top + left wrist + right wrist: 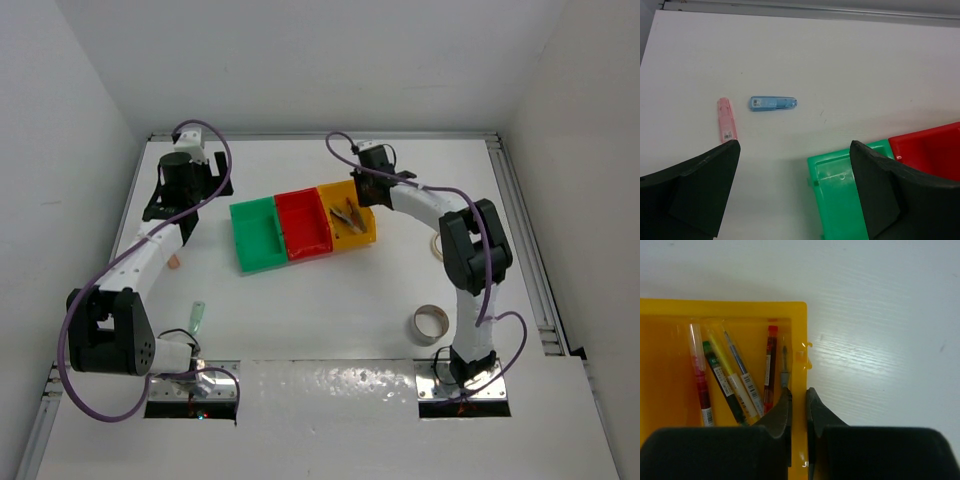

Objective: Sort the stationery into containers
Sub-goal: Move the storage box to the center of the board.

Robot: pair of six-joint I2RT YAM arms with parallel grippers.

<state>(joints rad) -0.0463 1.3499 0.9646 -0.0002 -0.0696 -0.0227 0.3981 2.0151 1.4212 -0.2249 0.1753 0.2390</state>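
My right gripper should drag the row of bins straighter and toward the middle by the yellow bin's side (pixel 371 224), because the row of bins (pixel 303 225) sits at a slant, a little left of the middle.
The containers are three bins joined in a row: green (pixel 255 233), red (pixel 305 222) and yellow (pixel 352 225). My right gripper (pixel 798 392) (pixel 362 192) is shut on the yellow bin's right wall (pixel 799 355), one finger inside and one outside. Several pens (pixel 735 380) lie in that bin. My left gripper (pixel 795 147) (pixel 187 200) hangs open over bare table just left of the green bin (pixel 840 200), holding nothing. Beyond it a pink piece (pixel 726 119) and a blue piece (pixel 772 103) lie on the table.
A tape roll (pixel 431 323) lies near the right arm's base, and another (pixel 437 245) is partly hidden behind that arm. A pale green piece (pixel 199 318) and a small pinkish piece (pixel 175 262) lie beside the left arm. White walls enclose the table.
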